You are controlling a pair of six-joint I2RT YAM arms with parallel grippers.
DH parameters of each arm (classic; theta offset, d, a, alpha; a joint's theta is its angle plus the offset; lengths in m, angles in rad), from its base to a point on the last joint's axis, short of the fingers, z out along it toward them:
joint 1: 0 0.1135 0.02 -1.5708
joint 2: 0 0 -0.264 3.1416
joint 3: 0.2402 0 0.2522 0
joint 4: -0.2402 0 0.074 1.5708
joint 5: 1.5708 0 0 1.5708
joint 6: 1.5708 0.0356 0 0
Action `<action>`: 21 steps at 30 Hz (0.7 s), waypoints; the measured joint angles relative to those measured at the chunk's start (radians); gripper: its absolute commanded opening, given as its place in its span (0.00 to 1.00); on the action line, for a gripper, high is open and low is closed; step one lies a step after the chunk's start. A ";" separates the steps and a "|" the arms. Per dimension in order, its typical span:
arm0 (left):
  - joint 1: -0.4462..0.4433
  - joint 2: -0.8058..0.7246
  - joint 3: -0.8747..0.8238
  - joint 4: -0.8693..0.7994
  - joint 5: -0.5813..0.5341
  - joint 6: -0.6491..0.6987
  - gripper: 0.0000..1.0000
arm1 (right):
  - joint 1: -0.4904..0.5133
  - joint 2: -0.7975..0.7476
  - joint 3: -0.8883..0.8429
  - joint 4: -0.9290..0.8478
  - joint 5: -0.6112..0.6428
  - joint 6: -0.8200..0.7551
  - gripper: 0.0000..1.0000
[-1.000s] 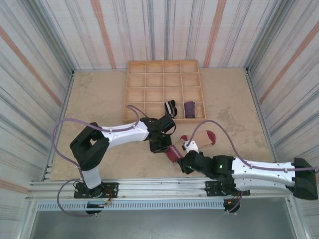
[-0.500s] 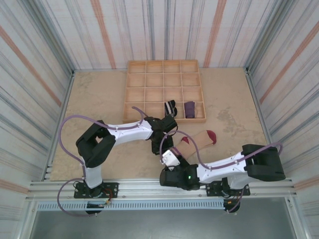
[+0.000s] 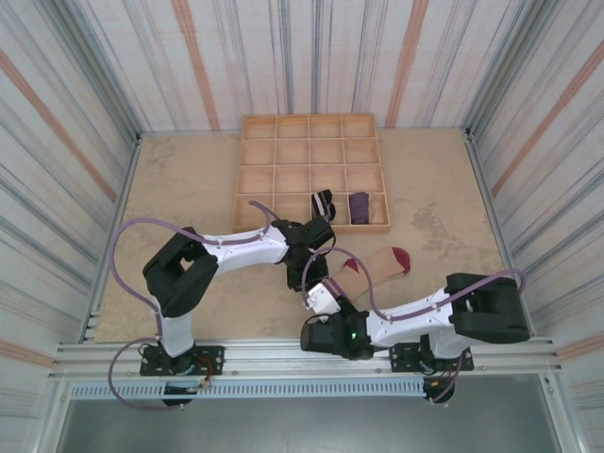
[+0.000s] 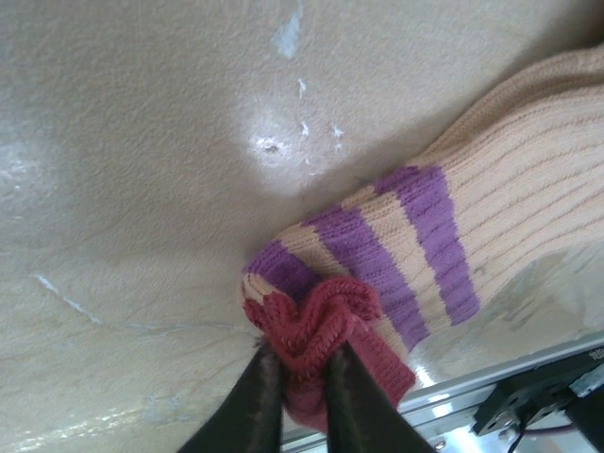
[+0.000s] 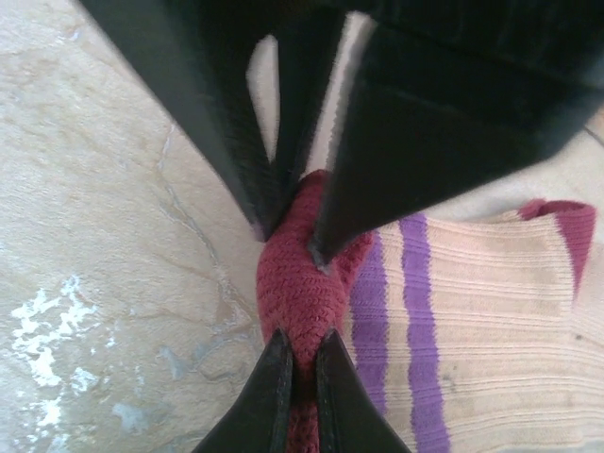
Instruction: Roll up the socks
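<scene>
The maroon cuff [image 5: 294, 281] is bunched up in both grippers. Next, my right gripper pulls the cuff's end toward the sock's toe and spreads the fold out along the purple stripes [image 5: 372, 326].
The beige sock [image 3: 376, 262] lies flat on the table, maroon toe to the right, with purple stripes by its maroon cuff [image 4: 321, 316]. Both grippers pinch that bunched cuff from opposite sides. My left gripper [image 4: 302, 351] is shut on the cuff's fold, seen from above at the left gripper [image 3: 313, 276]. My right gripper [image 5: 304, 335] is shut on the same maroon cuff [image 5: 297, 283], just below the left arm's black fingers [image 5: 231, 142]. The black-and-white striped sock [image 3: 324, 203] and the purple sock [image 3: 360, 205] sit rolled in neighbouring compartments of the wooden tray [image 3: 311, 174].
The tray stands at the back centre, most of its compartments bare. Striped walls close in the table on three sides. A metal rail [image 3: 283, 357] runs along the near edge, close behind the right gripper. Open tabletop [image 3: 189, 189] lies to the left and right.
The right arm has folded back and swung its gripper left to the sock's cuff, then closed on it. The left gripper stays on the cuff, barely moved.
</scene>
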 measured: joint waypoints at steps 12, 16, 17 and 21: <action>0.032 -0.130 -0.085 0.111 -0.022 -0.039 0.66 | -0.260 -0.494 -0.351 0.192 -0.366 0.172 0.00; 0.031 -0.137 -0.087 0.141 -0.029 -0.039 0.64 | -0.430 -0.732 -0.458 0.199 -0.543 0.238 0.00; 0.031 -0.137 -0.089 0.148 -0.031 -0.039 0.63 | -0.475 -0.785 -0.480 0.195 -0.589 0.253 0.00; 0.017 -0.136 -0.091 0.174 -0.038 -0.036 0.61 | -0.638 -0.935 -0.518 0.153 -0.753 0.296 0.00</action>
